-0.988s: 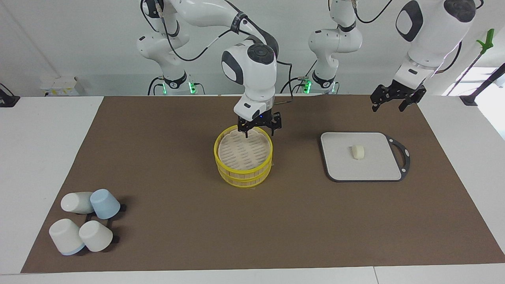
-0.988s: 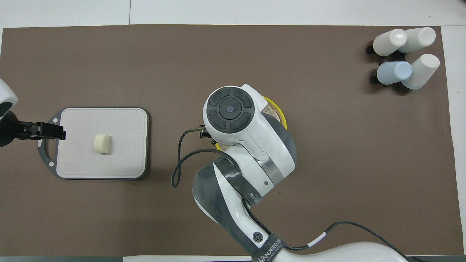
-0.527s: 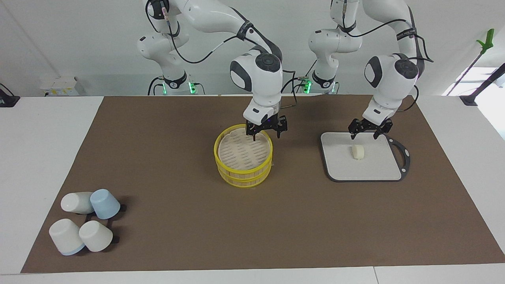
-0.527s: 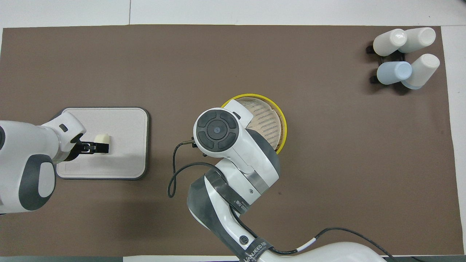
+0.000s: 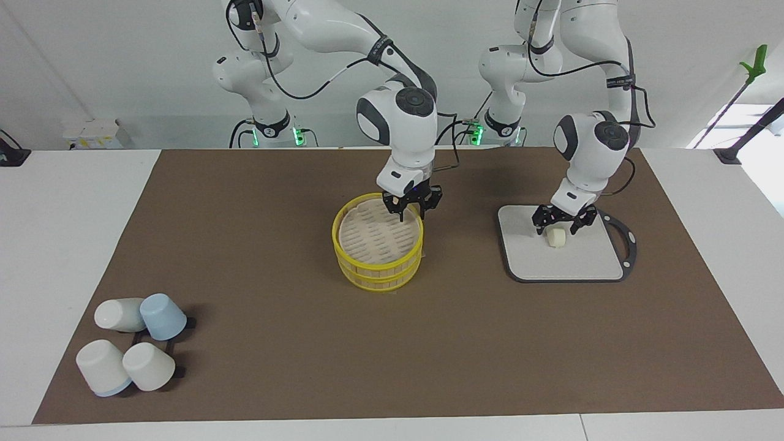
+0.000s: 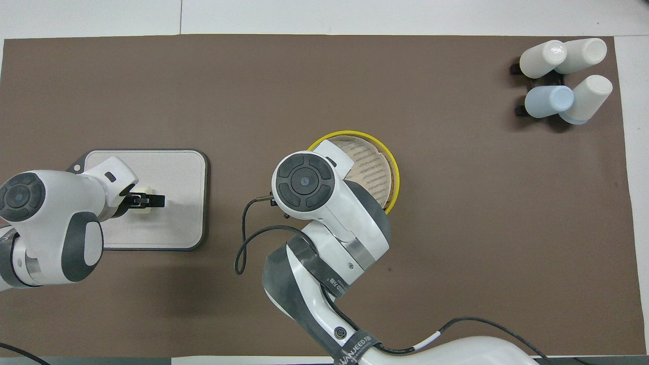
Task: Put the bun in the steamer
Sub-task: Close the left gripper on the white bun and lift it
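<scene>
The woven lid (image 5: 373, 235) is over the steamer, so my right gripper should lift the lid to the side and keep it out of the way while my left gripper brings the bun (image 5: 556, 237) in.
The bun (image 5: 556, 238) is a small cream dough piece lying on the grey square board (image 5: 569, 264). My left gripper (image 5: 557, 225) is low over the bun, open, with one finger on each side of it. In the overhead view the left gripper (image 6: 148, 201) covers part of the bun (image 6: 144, 192). The steamer (image 5: 338, 240) is a yellow-rimmed bamboo basket at mid table, covered with its woven lid. My right gripper (image 5: 411, 211) is open at the steamer's rim nearest the robots, its fingers either side of the rim. In the overhead view the right arm hides it and part of the steamer (image 6: 393, 172).
Several upturned white and pale blue cups (image 5: 131, 343) stand on black holders at the right arm's end, farther from the robots; they also show in the overhead view (image 6: 565, 81). A brown mat (image 5: 275, 343) covers the table. The board (image 6: 177, 228) has a handle loop.
My left arm has come down over the bun. My right gripper has shifted along the steamer's rim and lowered, its fingers now closer together.
</scene>
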Controlling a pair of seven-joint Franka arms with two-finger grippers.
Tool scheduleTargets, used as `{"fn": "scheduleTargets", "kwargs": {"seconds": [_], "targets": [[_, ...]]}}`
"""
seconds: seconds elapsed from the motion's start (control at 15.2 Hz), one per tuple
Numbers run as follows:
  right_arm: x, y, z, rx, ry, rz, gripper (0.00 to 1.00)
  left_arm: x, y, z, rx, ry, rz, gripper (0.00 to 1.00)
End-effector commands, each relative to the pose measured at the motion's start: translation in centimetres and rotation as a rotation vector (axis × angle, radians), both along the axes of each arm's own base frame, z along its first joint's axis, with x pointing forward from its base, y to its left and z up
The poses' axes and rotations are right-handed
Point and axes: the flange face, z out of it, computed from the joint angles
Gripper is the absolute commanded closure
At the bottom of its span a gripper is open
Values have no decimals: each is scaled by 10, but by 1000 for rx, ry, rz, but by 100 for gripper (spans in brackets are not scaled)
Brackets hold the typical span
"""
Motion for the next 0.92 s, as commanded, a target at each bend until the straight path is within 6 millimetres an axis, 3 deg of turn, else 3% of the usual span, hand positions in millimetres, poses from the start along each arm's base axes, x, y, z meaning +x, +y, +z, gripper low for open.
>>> {"fn": "scheduleTargets", "kwargs": {"seconds": [0.0,0.2,0.26,0.4,0.46,0.66,0.79,0.86], "targets": [[-7,-1,-3,21,-5,-19,46,-6,0,-8,11,-14,-25,3],[-7,-1,-5,35,-19,-18,49,-12,0,-15,11,0,-28,30],[-7,0,-5,38,-22,-20,57,-14,-1,-17,11,3,-31,42],[-8,0,-5,37,-19,-19,84,-13,0,-16,11,4,-27,59],[-7,0,-5,40,-16,-23,94,-13,0,-15,11,6,-28,61],[-6,1,-2,54,-11,-31,100,-1,-2,-2,13,26,-25,61],[-2,1,9,47,-5,-36,100,19,-4,31,14,68,-15,61],[10,-7,24,30,-2,-44,100,29,-5,53,12,97,-10,61]]}}
